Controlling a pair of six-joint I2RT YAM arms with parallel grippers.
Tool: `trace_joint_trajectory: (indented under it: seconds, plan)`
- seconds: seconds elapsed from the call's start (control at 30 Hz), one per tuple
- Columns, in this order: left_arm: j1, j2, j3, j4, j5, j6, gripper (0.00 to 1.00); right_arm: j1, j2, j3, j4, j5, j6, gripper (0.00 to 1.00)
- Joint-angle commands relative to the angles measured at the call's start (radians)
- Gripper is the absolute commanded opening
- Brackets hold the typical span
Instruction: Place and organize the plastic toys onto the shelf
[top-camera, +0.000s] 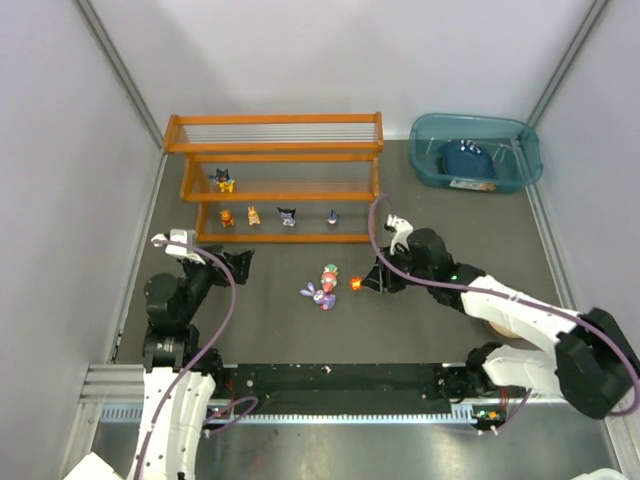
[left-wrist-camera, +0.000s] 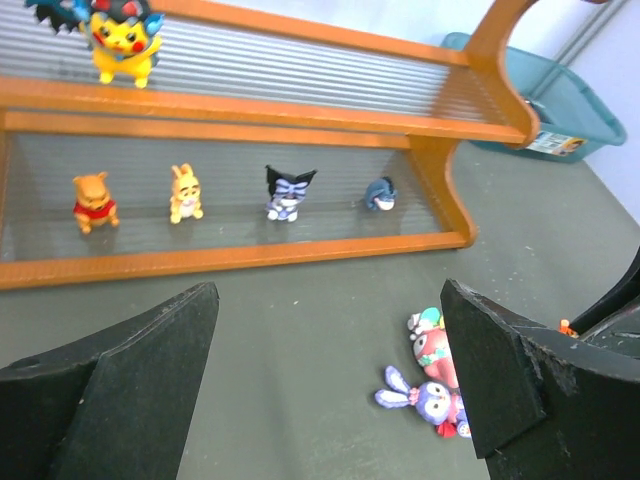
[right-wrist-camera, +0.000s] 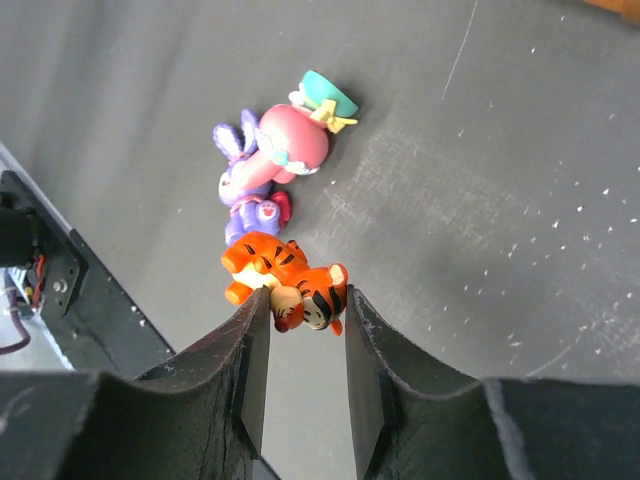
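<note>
The orange tiger's body (top-camera: 356, 284) sticks out beyond the right gripper's fingers, so the robot's open left gripper should continue toward that body until its fingers are around it.
The orange shelf (top-camera: 270, 119) stands at the back left. It holds a black-yellow toy (top-camera: 224, 181) on the middle tier. An orange bear (top-camera: 227, 217), a tan bunny (top-camera: 253, 214), a navy-white toy (top-camera: 288, 215) and a small blue toy (top-camera: 333, 216) stand on the low tier. A purple bunny (top-camera: 320, 295) and a pink-red-white toy (top-camera: 329, 274) lie on the mat. My right gripper (right-wrist-camera: 305, 305) is shut on an orange tiger (right-wrist-camera: 300, 280), right beside them. My left gripper (left-wrist-camera: 330, 370) is open and empty, in front of the shelf (left-wrist-camera: 250, 255).
A translucent teal bin (top-camera: 520, 165) holding a dark blue object (top-camera: 467, 160) sits at the back right. Grey walls close in the left, right and back. A black rail (top-camera: 340, 380) runs along the near edge.
</note>
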Motion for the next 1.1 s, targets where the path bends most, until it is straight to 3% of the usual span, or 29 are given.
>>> trace_joint_trajectory:
  seconds: [0.0,0.23,0.5,0.57,0.67,1.07]
  plan:
    - [-0.017,0.005,0.043,0.1,0.086,-0.021,0.99,-0.009,-0.15,0.064,-0.179,0.032,-0.018,0.0]
    - [-0.262,0.053,0.107,0.074,0.04,0.094,0.99,-0.009,-0.284,0.133,-0.38,0.024,-0.021,0.0]
    - [-0.809,0.287,0.207,0.049,-0.152,0.304,0.99,-0.011,-0.307,0.185,-0.51,-0.002,-0.05,0.0]
    - [-0.973,0.399,0.236,0.026,-0.273,0.387,0.99,-0.009,-0.317,0.187,-0.53,-0.013,-0.051,0.0]
    - [-1.116,0.545,0.293,0.026,-0.397,0.452,0.99,-0.011,-0.331,0.187,-0.545,-0.025,-0.055,0.0]
    - [-1.251,0.893,0.505,0.087,-0.447,0.614,0.99,-0.009,-0.382,0.236,-0.647,-0.08,-0.059,0.0]
